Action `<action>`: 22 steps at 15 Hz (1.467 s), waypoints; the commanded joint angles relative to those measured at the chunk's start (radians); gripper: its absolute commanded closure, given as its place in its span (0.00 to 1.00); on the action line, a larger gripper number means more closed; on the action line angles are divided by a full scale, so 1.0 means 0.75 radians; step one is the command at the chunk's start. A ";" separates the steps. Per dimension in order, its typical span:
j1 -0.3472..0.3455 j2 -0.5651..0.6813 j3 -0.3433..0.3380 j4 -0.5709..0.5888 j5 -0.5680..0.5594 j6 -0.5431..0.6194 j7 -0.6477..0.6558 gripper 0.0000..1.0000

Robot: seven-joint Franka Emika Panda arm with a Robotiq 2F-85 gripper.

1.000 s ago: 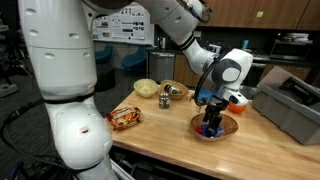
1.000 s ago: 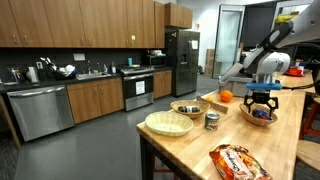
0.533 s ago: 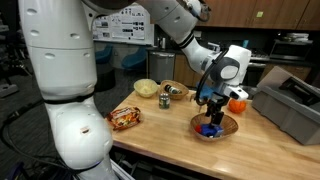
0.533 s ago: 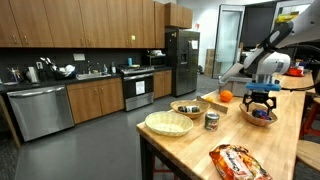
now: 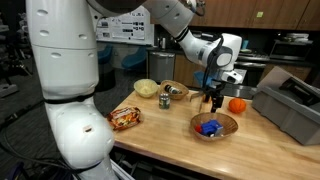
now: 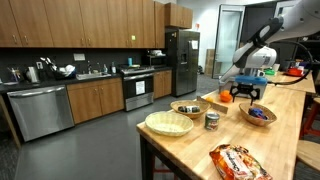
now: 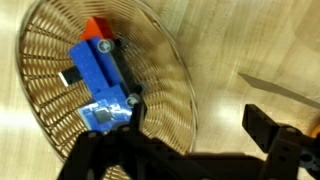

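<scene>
The blue toy block (image 5: 211, 128) is inside the bowl, but my open gripper hangs past the wicker bowl's rim (image 5: 225, 114), away from the block. Next, I move back and line up over the block.
A blue toy block (image 7: 100, 70) with an orange end lies in a wicker bowl (image 7: 45, 50) on the wooden table. That bowl (image 5: 226, 127) shows in both exterior views, with the blue toy (image 6: 259, 113) inside. My gripper (image 5: 213, 98) hangs above the table behind the bowl, near an orange (image 5: 237, 105), and touches nothing. In the wrist view the gripper (image 7: 175, 140) is open, with only the bowl's edge and bare tabletop between its dark fingers (image 7: 265, 128). The gripper (image 6: 243, 93) also hangs apart from the orange (image 6: 226, 96).
A can (image 5: 165, 100), a bowl of small items (image 5: 173, 90) and a pale bowl (image 5: 146, 88) stand at the back. A chips bag (image 5: 125, 118) lies near the front edge. A grey bin (image 5: 290, 108) stands at one end. An empty wicker plate (image 6: 168, 123) is close to the table corner.
The gripper has risen out of the wicker bowl and moved back toward the orange, still open. The blue toy stays in the bowl.
</scene>
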 commanded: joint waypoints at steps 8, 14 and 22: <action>-0.008 0.032 -0.019 0.044 -0.012 -0.091 -0.058 0.00; -0.036 -0.008 -0.079 -0.073 -0.033 -0.123 0.022 0.00; -0.046 -0.085 -0.110 -0.147 -0.070 -0.164 0.154 0.00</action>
